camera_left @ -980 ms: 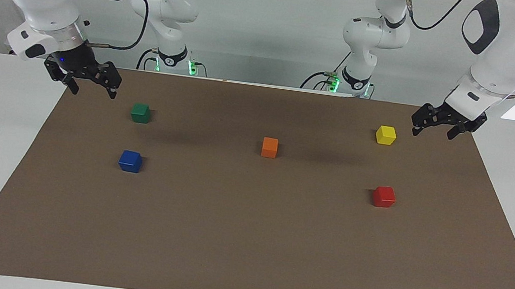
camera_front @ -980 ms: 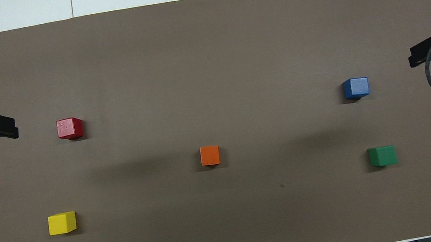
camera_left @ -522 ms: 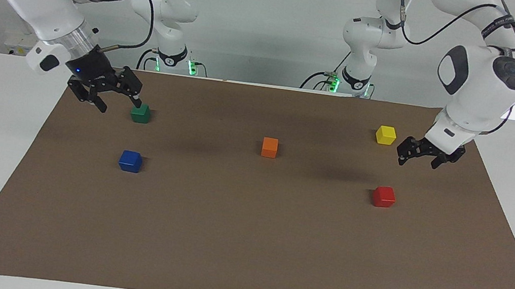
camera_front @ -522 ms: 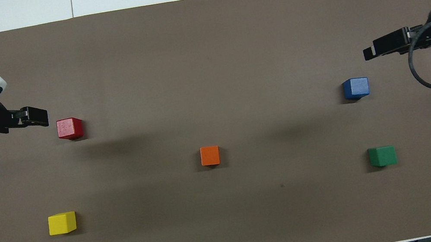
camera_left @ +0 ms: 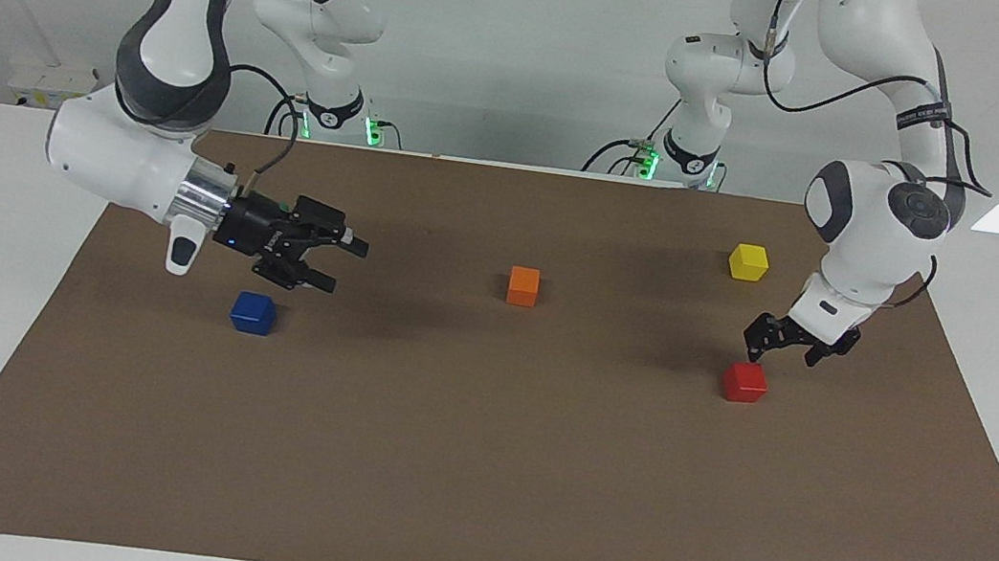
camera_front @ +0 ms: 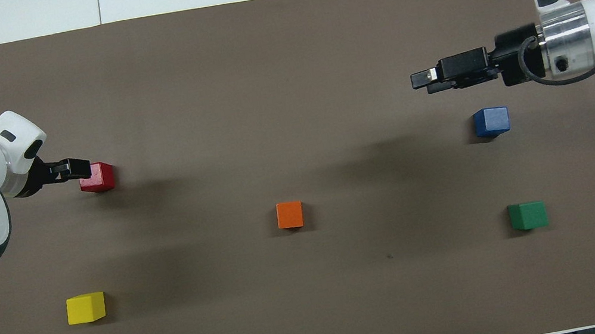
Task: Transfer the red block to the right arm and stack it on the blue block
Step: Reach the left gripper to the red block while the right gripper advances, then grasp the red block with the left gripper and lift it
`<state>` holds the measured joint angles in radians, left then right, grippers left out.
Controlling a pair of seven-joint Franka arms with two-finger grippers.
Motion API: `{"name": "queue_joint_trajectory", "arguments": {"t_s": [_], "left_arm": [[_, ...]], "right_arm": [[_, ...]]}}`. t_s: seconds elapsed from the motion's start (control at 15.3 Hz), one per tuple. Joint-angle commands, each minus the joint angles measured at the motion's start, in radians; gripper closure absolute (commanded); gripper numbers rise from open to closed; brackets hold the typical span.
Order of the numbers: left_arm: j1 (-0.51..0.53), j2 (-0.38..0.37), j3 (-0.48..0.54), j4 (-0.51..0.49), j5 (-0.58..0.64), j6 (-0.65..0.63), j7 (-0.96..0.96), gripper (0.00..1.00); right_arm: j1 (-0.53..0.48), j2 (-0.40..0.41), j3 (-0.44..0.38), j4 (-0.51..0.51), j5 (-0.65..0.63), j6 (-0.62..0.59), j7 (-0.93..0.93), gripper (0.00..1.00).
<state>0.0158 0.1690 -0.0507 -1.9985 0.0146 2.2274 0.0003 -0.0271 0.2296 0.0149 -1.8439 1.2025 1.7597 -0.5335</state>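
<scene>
I should go on lowering my left gripper toward the red block (camera_left: 745, 383) (camera_front: 102, 178) until the open fingers are on either side of it, then close them. The block is just below those fingers and free of its neighbours.
The red block (camera_left: 745, 381) sits on the brown mat (camera_left: 474, 470) toward the left arm's end; it also shows in the overhead view (camera_front: 98, 177). My left gripper (camera_left: 780, 354) is open and points down, low and just above the red block, not touching it; it also shows in the overhead view (camera_front: 75, 168). The blue block (camera_left: 253, 313) sits toward the right arm's end and shows in the overhead view too (camera_front: 491, 121). My right gripper (camera_left: 341, 265) is open and empty. It hangs above the mat near the blue block and points sideways toward the left arm's end.
An orange block (camera_left: 523, 286) sits mid-mat. A yellow block (camera_left: 748, 262) lies nearer to the robots than the red block. A green block (camera_front: 527, 215) lies nearer to the robots than the blue block; the right wrist hides it in the facing view.
The left gripper has come down to just above the red block. The right arm has swung out over the mat and turned its gripper sideways.
</scene>
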Motion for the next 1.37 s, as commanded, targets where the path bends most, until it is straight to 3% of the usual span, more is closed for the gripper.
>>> {"name": "queue_joint_trajectory", "arguments": {"t_s": [0.0,0.26,0.46,0.59,0.65,0.72,0.78,0.98,1.11,1.31], "left_arm": [[-0.008,0.043,-0.004,-0.016,0.007,0.069,-0.040,0.00],[-0.039,0.115,-0.004,-0.017,0.007,0.126,-0.060,0.00],[-0.036,0.123,-0.003,-0.017,0.007,0.130,-0.060,0.00],[-0.036,0.119,-0.003,-0.037,0.007,0.135,-0.056,0.00],[-0.034,0.121,-0.004,-0.037,0.007,0.135,-0.057,0.08],[-0.034,0.121,-0.003,-0.036,0.007,0.129,-0.063,0.33],[-0.031,0.121,-0.001,-0.026,0.007,0.098,-0.066,0.96],[-0.024,0.118,-0.004,0.047,-0.004,-0.048,-0.103,1.00],[-0.034,0.100,-0.005,0.113,-0.080,-0.155,-0.219,1.00],[-0.040,0.020,-0.011,0.162,-0.157,-0.320,-0.327,1.00]], "right_arm": [[-0.002,0.042,0.008,-0.086,0.266,-0.139,-0.141,0.00],[0.054,0.122,0.010,-0.173,0.570,-0.386,-0.223,0.00],[0.130,0.218,0.010,-0.176,0.774,-0.567,-0.259,0.00],[0.151,0.226,0.010,-0.175,0.811,-0.580,-0.266,0.00],[0.162,0.226,0.010,-0.175,0.834,-0.579,-0.266,0.00],[0.180,0.225,0.010,-0.175,0.856,-0.574,-0.266,0.00],[0.197,0.225,0.010,-0.175,0.876,-0.562,-0.266,0.00],[0.236,0.228,0.010,-0.166,0.923,-0.537,-0.267,0.00],[0.265,0.253,0.008,-0.155,0.959,-0.548,-0.301,0.00],[0.271,0.266,0.008,-0.138,0.968,-0.543,-0.309,0.00]]}}
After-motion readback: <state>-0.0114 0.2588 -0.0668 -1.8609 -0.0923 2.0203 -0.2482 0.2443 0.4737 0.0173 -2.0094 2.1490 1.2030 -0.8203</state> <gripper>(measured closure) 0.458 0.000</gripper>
